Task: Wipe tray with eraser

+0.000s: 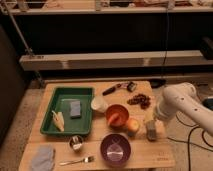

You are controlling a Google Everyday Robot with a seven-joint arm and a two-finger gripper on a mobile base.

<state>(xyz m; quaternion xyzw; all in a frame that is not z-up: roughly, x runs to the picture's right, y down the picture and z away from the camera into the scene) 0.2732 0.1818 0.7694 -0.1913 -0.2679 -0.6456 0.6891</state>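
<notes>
My gripper will make the blue-grey pad (pixel 75 107) in the green tray shift and turn when it wipes with the eraser, because open space on the tray's bottom (pixel 78 124) is all around the pad.
The green tray (pixel 49 116) lies on the left half of the wooden table, with a flat blue-grey pad (pixel 75 108) and a pale yellowish item (pixel 59 120) inside it. On the right side of the table the small grey-tan eraser (pixel 151 131) stands upright. My gripper (pixel 154 127) hangs at the end of the white arm that reaches in from the right. It is open, low over the eraser and right beside it. I cannot tell whether it touches the block.
Between tray and eraser stand a white cup (pixel 98 104), an orange bowl (pixel 117 115) and an orange fruit (pixel 132 125). A purple bowl (pixel 115 149), fork (pixel 77 161), small metal cup (pixel 76 143) and pale cloth (pixel 42 157) line the front. A dark tool (pixel 116 89) and reddish cluster (pixel 141 100) lie behind.
</notes>
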